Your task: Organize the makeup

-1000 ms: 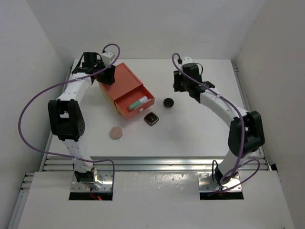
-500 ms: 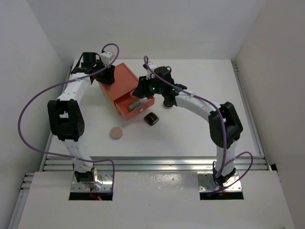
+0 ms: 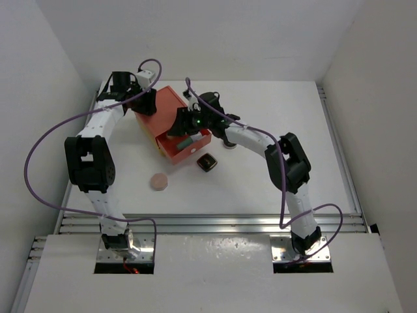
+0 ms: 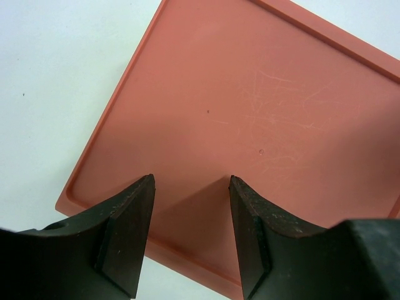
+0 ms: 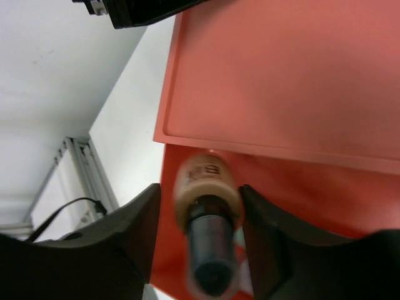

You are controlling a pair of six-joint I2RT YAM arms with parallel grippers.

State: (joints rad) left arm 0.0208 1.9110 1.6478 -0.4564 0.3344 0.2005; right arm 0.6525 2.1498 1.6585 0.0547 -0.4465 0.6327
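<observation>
My right gripper should open and tip the bottle [image 5: 205,178] down flat before I close the drawer, since the tan bottle's dark cap [image 5: 211,240] sticks up from it.
The orange-red drawer box [image 3: 166,107] stands at the back left with its drawer [image 3: 186,150] pulled open. A white cylindrical bottle [image 3: 192,139] lies in the drawer. My right gripper [image 3: 177,127] hovers over the drawer. In the right wrist view its fingers [image 5: 134,225] stand apart, and the tan dark-capped bottle [image 5: 203,172] is blurred between them, a gap showing on its left side. My left gripper [image 4: 190,181] is open, its fingertips resting on the box top [image 4: 262,94]. The black square compact [image 3: 207,162] and the pink disc [image 3: 159,181] lie on the table. The black round compact is mostly hidden under my right forearm.
The white table [image 3: 273,176] is walled in on three sides by white panels. My right arm stretches across the middle of the table, from the front right to the drawer. Purple cables loop off both arms.
My right arm has swung left from the back middle of the table to over the open drawer. The left arm and the box have not moved.
</observation>
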